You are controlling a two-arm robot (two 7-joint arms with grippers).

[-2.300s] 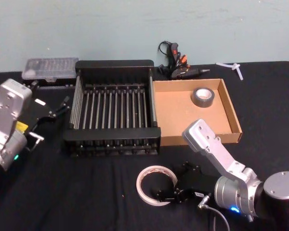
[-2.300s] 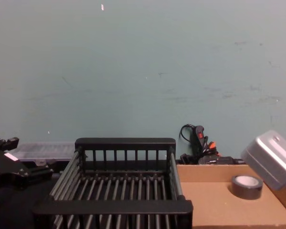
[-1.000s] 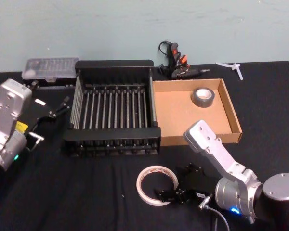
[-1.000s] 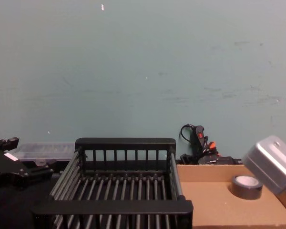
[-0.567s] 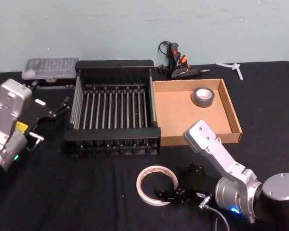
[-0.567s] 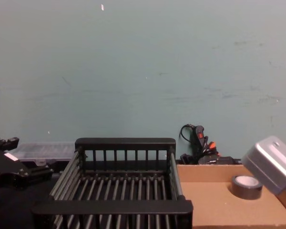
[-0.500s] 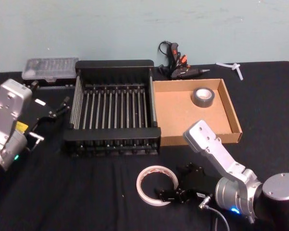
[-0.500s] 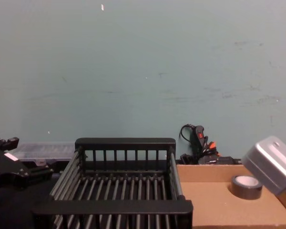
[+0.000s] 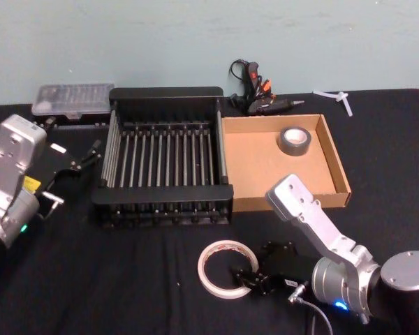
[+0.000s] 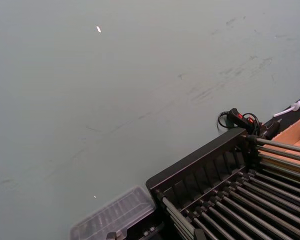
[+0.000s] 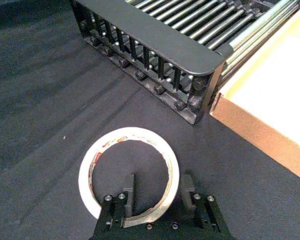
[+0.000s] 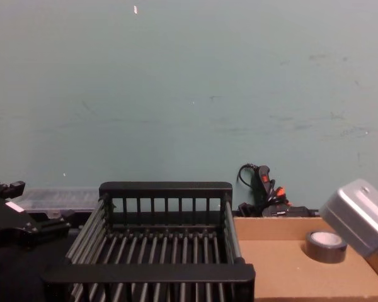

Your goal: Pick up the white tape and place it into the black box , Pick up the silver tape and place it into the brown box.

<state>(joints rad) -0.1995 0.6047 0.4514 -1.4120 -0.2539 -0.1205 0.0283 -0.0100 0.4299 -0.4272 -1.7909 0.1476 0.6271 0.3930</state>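
Note:
My gripper will lower the white tape (image 11: 132,133) in, and the tape will lie flat across the black box's rods because the gaps (image 12: 156,250) between those rods are narrow.
The white tape (image 9: 211,259) lies flat on the black cloth in front of the black box (image 9: 160,190). My right gripper (image 9: 250,273) is low at the ring's right side. In the right wrist view it (image 11: 158,189) is open and straddles the white tape's (image 11: 90,170) rim, one finger inside the hole and one outside. The silver tape (image 9: 295,140) lies in the brown box's (image 9: 255,164) far right corner and also shows in the chest view (image 12: 324,245). My left gripper (image 9: 84,160) is parked left of the black box.
A glue gun (image 9: 258,94) with its cord lies behind the boxes. A clear plastic case (image 9: 73,100) sits at the back left, and a small white plastic piece (image 9: 335,96) at the back right. The two boxes stand side by side, touching.
My right gripper's fingers have drawn slightly closer together around the white tape's rim. The tape, the boxes and the left arm have not moved.

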